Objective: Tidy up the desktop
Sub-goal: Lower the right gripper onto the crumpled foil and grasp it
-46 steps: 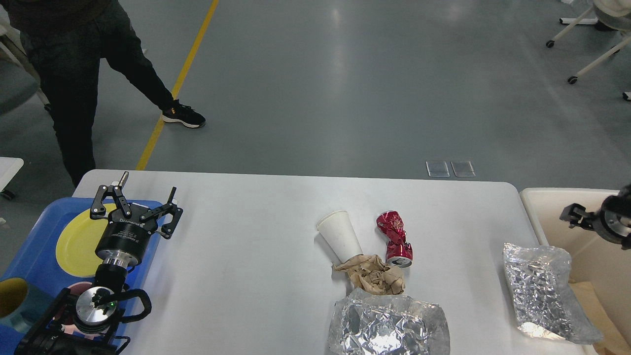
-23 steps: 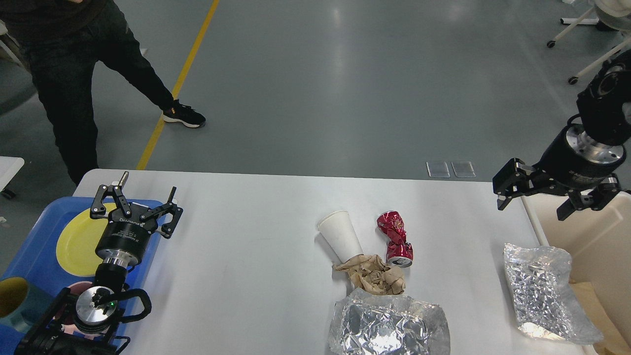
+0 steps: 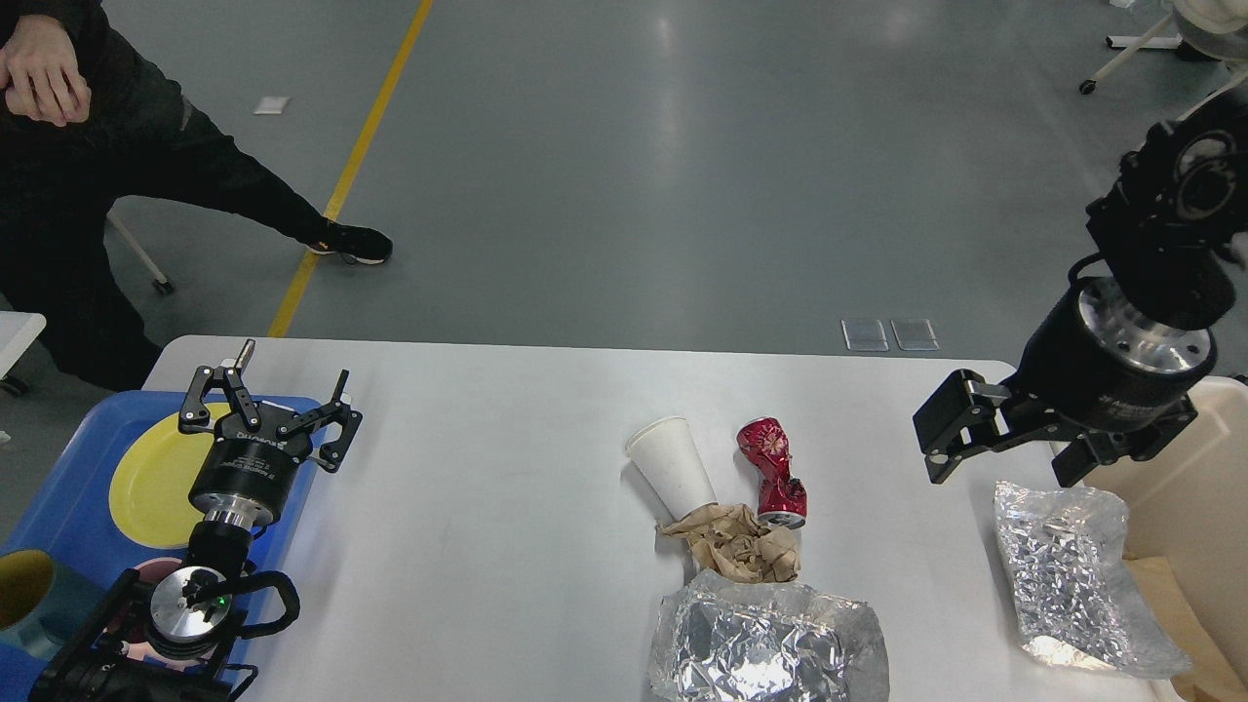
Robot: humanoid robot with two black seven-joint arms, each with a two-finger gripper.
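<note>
I expect the silver foil bag at the desktop's front edge (image 3: 769,643) to stay spread out when I lift one end of the bag, because it has a broad, shallowly creased side (image 3: 760,673).
The white desktop (image 3: 487,468) holds litter right of centre: a white paper cup (image 3: 673,468) on its side, a crushed red can (image 3: 770,473), crumpled brown paper (image 3: 736,548) and a silver foil bag (image 3: 770,643) at the front edge. A second foil bag (image 3: 1063,575) lies at the right edge, partly over the beige bin. My right gripper (image 3: 1002,470) is open and empty, high above this bag's far end. My left gripper (image 3: 288,382) is open and empty above the right edge of the blue tray.
The blue tray (image 3: 58,507) at the left holds a yellow plate (image 3: 146,478) and a cup (image 3: 24,585). The beige bin (image 3: 1185,507) stands off the right edge with brown paper inside. A person (image 3: 88,146) is beyond the far left corner.
My right arm has swung in from the right edge, up and then left over the table toward the right foil bag. The person has shifted. The left arm has not moved.
</note>
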